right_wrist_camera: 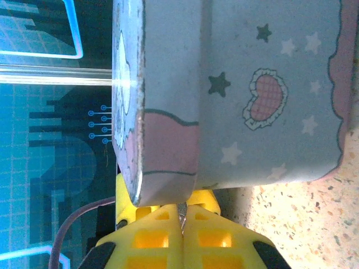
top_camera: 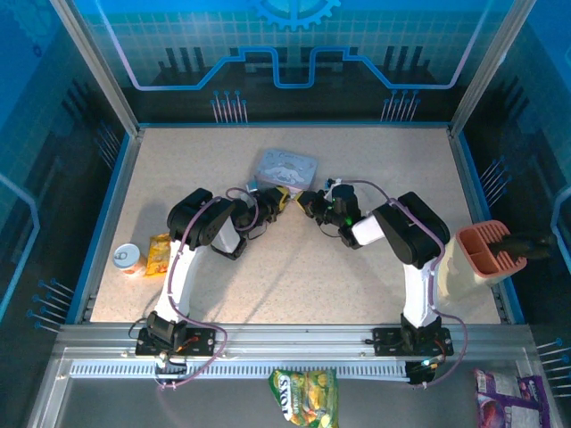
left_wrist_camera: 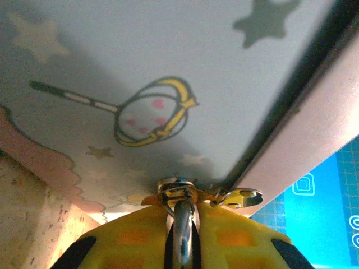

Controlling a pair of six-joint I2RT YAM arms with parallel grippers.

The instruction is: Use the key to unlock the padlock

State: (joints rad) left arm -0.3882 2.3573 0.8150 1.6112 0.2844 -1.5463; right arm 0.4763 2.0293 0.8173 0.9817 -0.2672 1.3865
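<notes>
The grey tin's corner (right_wrist_camera: 164,193) is crowding the key next to the padlock, so my right gripper should move back to the open floor (top_camera: 302,221) before it lines up the key.
In the left wrist view my left gripper (left_wrist_camera: 180,212) is shut on the padlock (left_wrist_camera: 178,193), its thin silver shackle clamped between the yellow fingers and most of its body hidden. A small brassy piece with holes (left_wrist_camera: 245,197) hangs just right of it. My right gripper (right_wrist_camera: 181,212) is shut on a thin metal blade, the key (right_wrist_camera: 180,216), directly under the grey tin's corner. From above, the left gripper (top_camera: 278,200) and right gripper (top_camera: 310,203) face each other closely, just in front of the tin.
The grey star-printed tin (top_camera: 285,165) lies right behind both grippers. A small can (top_camera: 129,259) and yellow packet (top_camera: 159,254) lie at the left edge. An orange holder (top_camera: 482,254) stands at the right. Snack bags (top_camera: 303,397) lie below the rail.
</notes>
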